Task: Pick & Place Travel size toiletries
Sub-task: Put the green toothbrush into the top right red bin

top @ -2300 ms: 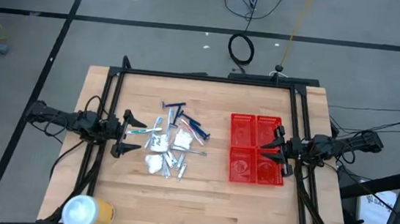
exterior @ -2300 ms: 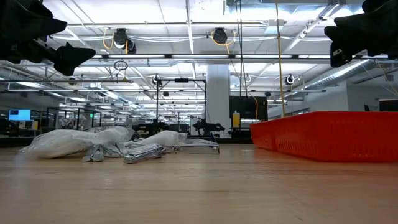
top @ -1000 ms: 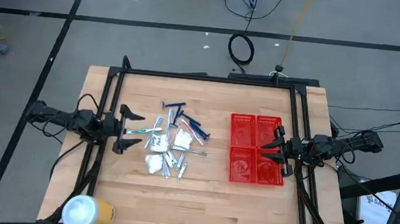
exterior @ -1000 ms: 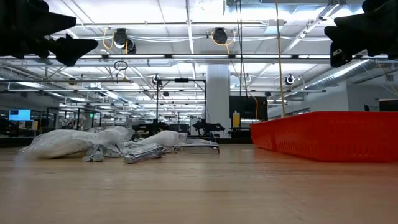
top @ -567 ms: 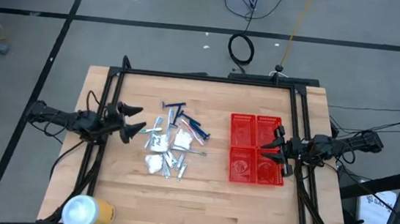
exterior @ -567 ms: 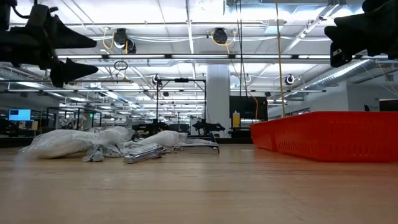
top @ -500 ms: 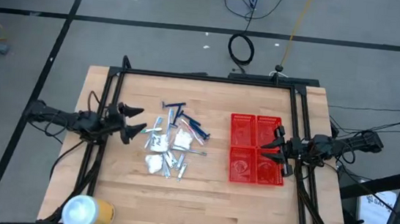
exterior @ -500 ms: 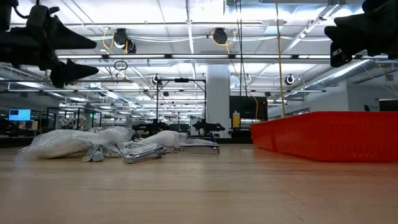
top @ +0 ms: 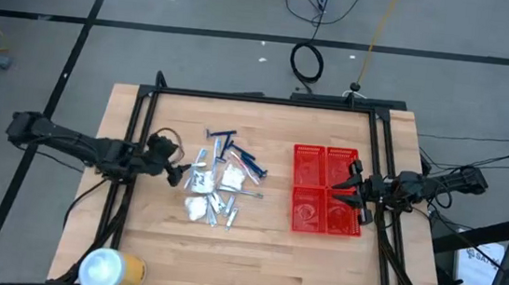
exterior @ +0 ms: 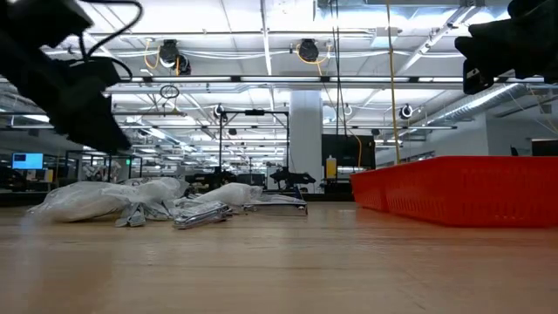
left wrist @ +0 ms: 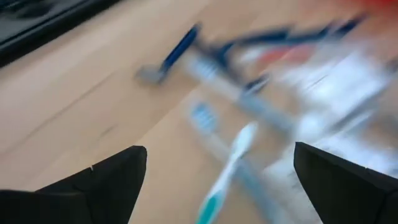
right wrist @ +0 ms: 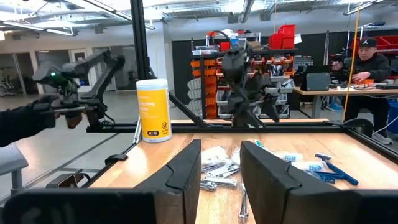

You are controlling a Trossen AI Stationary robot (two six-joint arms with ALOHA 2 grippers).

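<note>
The white-and-teal toothbrush (left wrist: 231, 168) is lengthwise between the open fingers, so I should bring my left gripper down next until they can shut across its teal handle (left wrist: 211, 208).
The travel size toiletries (top: 218, 181) lie in a loose pile on the table's left half: blue-handled razors (top: 235, 150), white crinkly packets (top: 200, 182) and short silver tubes (top: 225, 210). In the low view the pile (exterior: 144, 199) rests flat on the wood. My left gripper (top: 177, 168) is open, tipped down over the pile's left edge. In its wrist view its fingers (left wrist: 106, 180) stand wide on either side of a white-and-teal toothbrush (left wrist: 227, 171), with a blue razor (left wrist: 177, 53) beyond. My right gripper (top: 351, 189) waits open above the red basket (top: 327, 190).
The red four-compartment basket (exterior: 462, 187) stands on the table's right half. A large white-and-yellow tub of wipes (top: 111, 269) stands at the near left corner and also shows in the right wrist view as a tub (right wrist: 153, 111). A black frame (top: 268, 100) borders the table. People work at benches behind.
My left gripper has turned about its wrist, then moved toward the table's right and down, tipping over the left edge of the toiletry pile. The toiletries and my right arm have stayed where they were.
</note>
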